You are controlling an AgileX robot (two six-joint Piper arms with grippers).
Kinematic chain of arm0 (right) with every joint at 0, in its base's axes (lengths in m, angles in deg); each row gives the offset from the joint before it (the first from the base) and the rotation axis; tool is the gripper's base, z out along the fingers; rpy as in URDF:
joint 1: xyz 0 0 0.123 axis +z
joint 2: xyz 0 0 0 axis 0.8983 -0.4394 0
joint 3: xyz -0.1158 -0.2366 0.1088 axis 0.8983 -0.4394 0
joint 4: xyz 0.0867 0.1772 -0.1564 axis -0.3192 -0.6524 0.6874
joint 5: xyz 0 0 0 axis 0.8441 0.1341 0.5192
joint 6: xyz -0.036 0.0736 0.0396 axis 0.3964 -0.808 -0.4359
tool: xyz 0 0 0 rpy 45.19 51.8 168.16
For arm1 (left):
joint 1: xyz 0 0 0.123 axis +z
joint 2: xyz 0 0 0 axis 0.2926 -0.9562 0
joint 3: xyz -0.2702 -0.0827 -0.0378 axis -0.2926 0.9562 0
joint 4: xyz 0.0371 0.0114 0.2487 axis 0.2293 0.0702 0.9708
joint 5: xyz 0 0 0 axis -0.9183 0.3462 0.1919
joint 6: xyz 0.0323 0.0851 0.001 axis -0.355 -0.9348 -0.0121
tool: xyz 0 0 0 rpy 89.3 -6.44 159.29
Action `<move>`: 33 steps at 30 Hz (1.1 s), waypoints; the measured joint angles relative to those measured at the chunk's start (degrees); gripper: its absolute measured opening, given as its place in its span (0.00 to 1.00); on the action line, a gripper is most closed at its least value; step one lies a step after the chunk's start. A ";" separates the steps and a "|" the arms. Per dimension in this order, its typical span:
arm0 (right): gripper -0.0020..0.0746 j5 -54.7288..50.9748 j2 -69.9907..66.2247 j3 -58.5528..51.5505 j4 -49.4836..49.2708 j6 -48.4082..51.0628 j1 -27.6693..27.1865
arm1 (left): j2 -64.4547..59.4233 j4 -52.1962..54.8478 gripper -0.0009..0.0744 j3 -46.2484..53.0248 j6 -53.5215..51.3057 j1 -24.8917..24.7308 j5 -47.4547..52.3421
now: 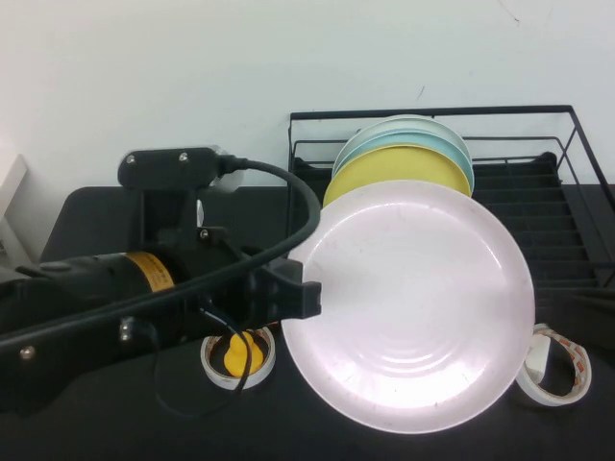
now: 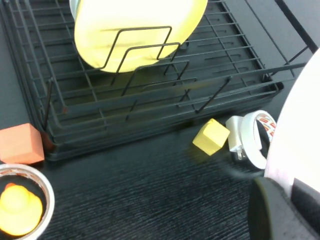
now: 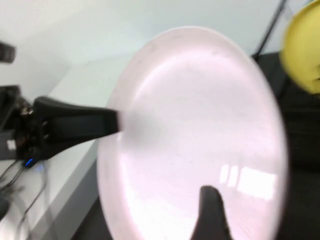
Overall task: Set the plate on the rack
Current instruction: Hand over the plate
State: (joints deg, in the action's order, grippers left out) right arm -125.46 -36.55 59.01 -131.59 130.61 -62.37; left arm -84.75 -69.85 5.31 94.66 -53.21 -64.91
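Observation:
The rack (image 1: 519, 221) is toward my right gripper's side while my left gripper is holding the plate, so my right gripper should grab the plate's opposite rim (image 1: 529, 303) before putting the plate in the rack.
The pale pink plate (image 1: 413, 307) is held upright above the table, in front of the black wire rack (image 1: 567, 192). My left gripper (image 1: 306, 293) is shut on the plate's left rim. In the left wrist view the plate's edge (image 2: 300, 130) runs between the dark fingers (image 2: 270, 212), with the rack (image 2: 150, 100) beyond. My right gripper (image 3: 242, 220) is at the right edge of the high view. In the right wrist view one dark finger (image 3: 212, 215) shows in front of the plate's face (image 3: 190, 130), with no second finger beside it.
A yellow plate (image 1: 399, 173) and light blue plates (image 1: 413, 139) stand in the rack's dividers. A tape roll holding a yellow duck (image 1: 238, 357) lies front left and a white tape roll (image 1: 557, 370) front right. A yellow cube (image 2: 211, 136) and an orange block (image 2: 20, 144) lie by the rack.

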 joint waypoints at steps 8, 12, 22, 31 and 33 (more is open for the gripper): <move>0.63 -7.99 -19.36 7.65 -6.04 16.06 0.00 | 0.07 -1.18 0.01 0.12 -0.13 0.00 1.67; 0.63 -11.63 -27.23 9.10 -7.21 18.30 0.00 | 0.07 -1.28 0.01 0.12 -0.13 0.00 1.67; 0.33 -22.94 -37.45 9.78 -10.47 27.91 0.00 | 0.07 -1.39 0.05 0.12 0.50 0.00 0.98; 0.17 -23.74 -37.97 11.43 -10.61 35.19 0.00 | 0.19 1.92 0.50 0.12 1.78 0.40 0.30; 0.17 -23.84 -38.20 13.04 -10.61 36.67 0.00 | 1.02 4.79 0.53 0.12 3.08 1.56 1.94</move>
State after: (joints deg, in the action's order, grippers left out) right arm -149.31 -74.76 72.05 -142.20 167.27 -62.37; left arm -83.73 -65.06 5.43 97.74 -51.65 -62.97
